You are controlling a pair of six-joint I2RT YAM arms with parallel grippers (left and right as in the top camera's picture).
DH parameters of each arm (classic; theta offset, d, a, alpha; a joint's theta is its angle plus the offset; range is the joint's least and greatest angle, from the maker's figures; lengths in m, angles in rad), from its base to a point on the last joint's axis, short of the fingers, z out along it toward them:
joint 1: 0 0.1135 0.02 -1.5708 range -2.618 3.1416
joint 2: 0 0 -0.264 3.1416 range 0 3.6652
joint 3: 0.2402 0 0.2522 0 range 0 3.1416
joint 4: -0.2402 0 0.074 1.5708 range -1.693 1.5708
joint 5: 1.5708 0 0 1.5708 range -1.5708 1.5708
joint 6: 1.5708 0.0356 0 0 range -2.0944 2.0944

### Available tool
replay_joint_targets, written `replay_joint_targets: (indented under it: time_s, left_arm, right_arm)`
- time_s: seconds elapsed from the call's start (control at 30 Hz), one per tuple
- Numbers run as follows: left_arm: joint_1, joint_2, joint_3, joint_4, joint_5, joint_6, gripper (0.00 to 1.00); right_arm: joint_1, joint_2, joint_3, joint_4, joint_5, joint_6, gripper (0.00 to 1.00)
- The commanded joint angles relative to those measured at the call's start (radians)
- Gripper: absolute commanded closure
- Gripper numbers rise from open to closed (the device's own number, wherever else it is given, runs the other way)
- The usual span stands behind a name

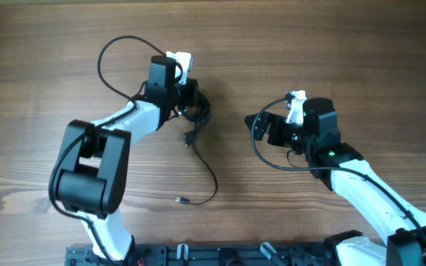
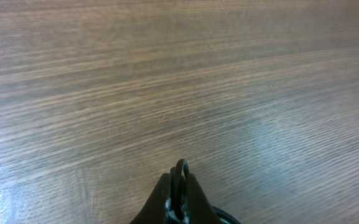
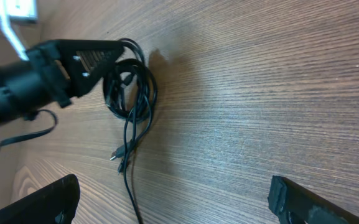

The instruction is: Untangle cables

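Observation:
The cables' knot [image 3: 129, 93] hangs bunched from only my left gripper, so my right gripper should grab the loops [image 3: 133, 48] beside my left fingers and pull the knot away.
The cables [image 1: 196, 118] are thin black cords bunched in a small knot at the table's upper middle. One loose strand trails down to a small plug [image 1: 181, 199]. My left gripper [image 1: 190, 100] is shut on a loop of the cables [image 2: 180, 171], seen pinched between its fingers in the left wrist view. In the right wrist view the knot [image 3: 129, 93] hangs from the left gripper's tip [image 3: 83, 59], with plug ends [image 3: 118, 158] on the wood. My right gripper [image 1: 260, 127] is open and empty, to the right of the knot and apart from it.
The wooden table [image 1: 331, 52] fills all views. Thicker black arm wires [image 1: 268, 159] loop by the left arm [image 1: 113, 55] and the right arm. A black rail [image 1: 220, 255] runs along the front edge.

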Motion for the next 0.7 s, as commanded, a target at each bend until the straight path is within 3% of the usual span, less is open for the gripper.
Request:
replay_joint_targets:
  time_s: [0.0, 0.13, 0.23, 0.3, 0.37, 0.47, 0.53, 0.67]
  left_arm:
    - [0.002, -0.183, 0.012, -0.074, -0.006, -0.160, 0.96]
    - [0.002, -0.331, 0.012, -0.257, -0.006, -0.448, 0.96]
    - [0.002, -0.387, 0.012, -0.349, 0.033, -0.502, 0.96]
    - [0.002, -0.419, 0.012, -0.357, 0.142, -0.377, 0.96]
    - [0.002, -0.464, 0.012, -0.381, 0.300, -0.203, 0.96]
    - [0.002, -0.509, 0.012, -0.452, 0.383, -0.053, 0.96]
    - [0.002, -0.543, 0.012, -0.511, 0.389, -0.019, 0.96]
    - [0.002, -0.560, 0.012, -0.581, 0.587, 0.093, 0.96]
  right_arm:
    - [0.001, 0.001, 0.014, 0.008, -0.110, -0.017, 0.00]
    - [0.001, 0.001, 0.014, 0.055, -0.255, 0.074, 0.00]
    - [0.024, 0.001, 0.013, 0.151, -0.343, 0.011, 0.00]
    - [0.050, 0.002, 0.013, 0.179, -0.340, -0.140, 0.01]
    - [0.065, 0.003, 0.013, 0.215, -0.366, -0.156, 0.09]
    - [0.066, 0.003, 0.014, 0.258, -0.416, -0.184, 0.18]
    - [0.066, 0.003, 0.013, 0.274, -0.415, -0.222, 0.17]
    - [0.072, 0.003, 0.014, 0.318, -0.415, -0.255, 0.20]
